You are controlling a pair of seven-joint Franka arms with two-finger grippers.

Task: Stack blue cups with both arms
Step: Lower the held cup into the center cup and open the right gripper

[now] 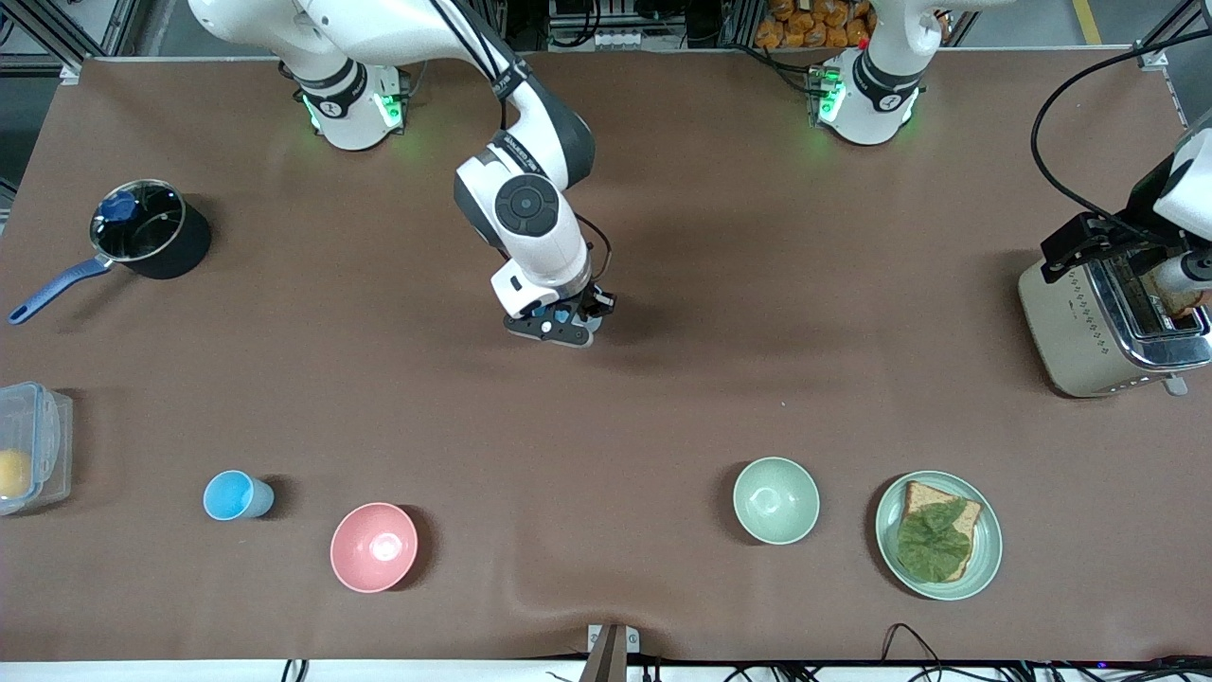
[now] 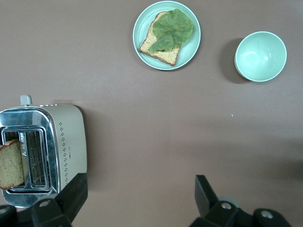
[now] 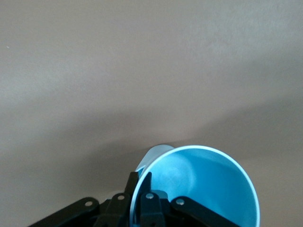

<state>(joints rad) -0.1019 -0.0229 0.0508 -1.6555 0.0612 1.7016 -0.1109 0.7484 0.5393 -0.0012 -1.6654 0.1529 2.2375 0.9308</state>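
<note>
My right gripper's blue cup hangs off-centre from the blue cup [image 3: 157, 152] below, so next I move toward the toaster, over that cup's opening, before I lower it.
One blue cup [image 1: 237, 495] stands upright on the table near the front camera, toward the right arm's end, beside the pink bowl [image 1: 374, 547]. My right gripper [image 1: 561, 327] is over the middle of the table. In the right wrist view it [image 3: 141, 176] is shut on the rim of a second blue cup [image 3: 203, 189], one finger inside and one outside. In the front view only a sliver of that cup [image 1: 553, 311] shows under the hand. My left gripper [image 1: 1103, 244] hangs over the toaster [image 1: 1113, 327], open and empty [image 2: 139, 184].
A pale green bowl [image 1: 776, 500] and a green plate [image 1: 985, 559] with bread and lettuce sit near the front camera. The toaster holds a toast slice [image 2: 10, 163]. A black pot [image 1: 151, 232] and a plastic box [image 1: 33, 445] are at the right arm's end.
</note>
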